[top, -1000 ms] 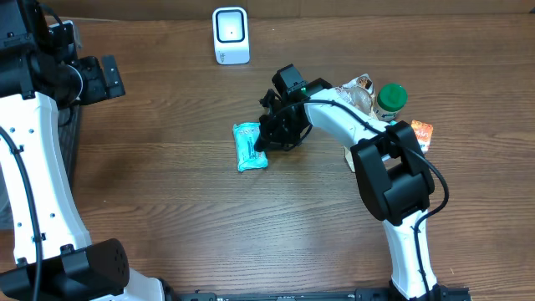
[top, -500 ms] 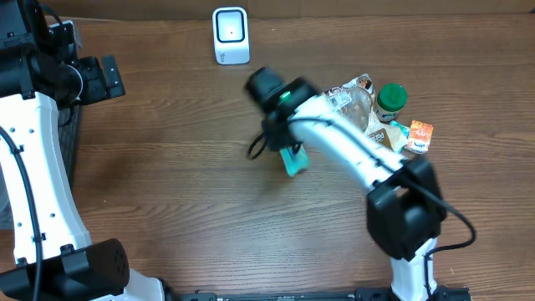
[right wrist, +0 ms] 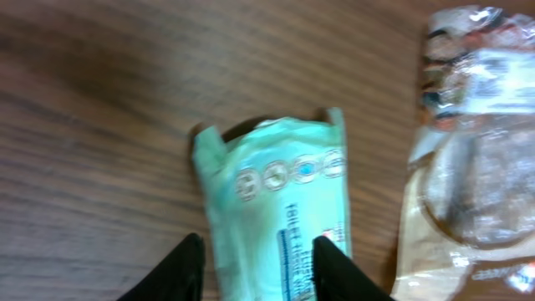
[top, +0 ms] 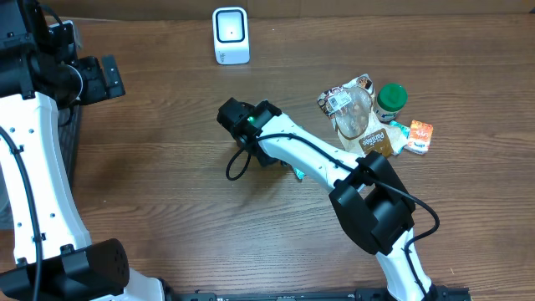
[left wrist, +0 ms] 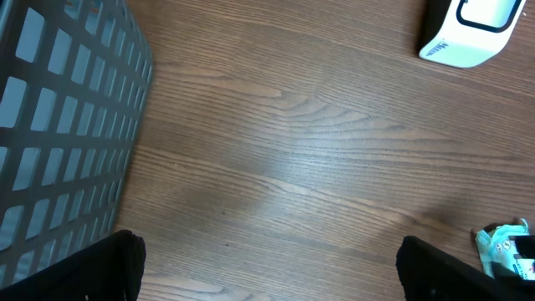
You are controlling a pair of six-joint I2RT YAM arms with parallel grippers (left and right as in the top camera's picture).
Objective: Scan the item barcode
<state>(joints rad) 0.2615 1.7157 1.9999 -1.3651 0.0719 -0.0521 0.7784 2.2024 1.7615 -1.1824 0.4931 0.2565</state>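
Observation:
The teal packet is lying with its row of icons (right wrist: 288,174) facing up. Next, my right gripper turns the packet (right wrist: 269,244) over to bring the barcode up before scanning.
The item, a teal packet (right wrist: 276,201) with dark print, lies flat on the wooden table. My right gripper (right wrist: 261,269) hovers over its near end, jaws apart, one black finger on each side. From overhead only a teal sliver of the packet (top: 296,173) shows under the right arm. The white barcode scanner (top: 231,35) stands at the table's far edge, well away from the packet. My left gripper (left wrist: 267,276) is open wide over bare wood at the far left. In its view the scanner (left wrist: 472,29) sits top right and the packet (left wrist: 501,247) bottom right.
A heap of other goods lies at the right: a clear bag (top: 351,109), a green-lidded jar (top: 389,99), a brown pouch (top: 376,140) and an orange packet (top: 420,135). The clear bag (right wrist: 476,150) is close beside the teal packet. A dark mesh basket (left wrist: 58,125) stands at the left edge.
The right arm swung round and carried the teal packet to the right, toward the heap. Its jaws, shut on the packet before, have parted. The left arm has not moved.

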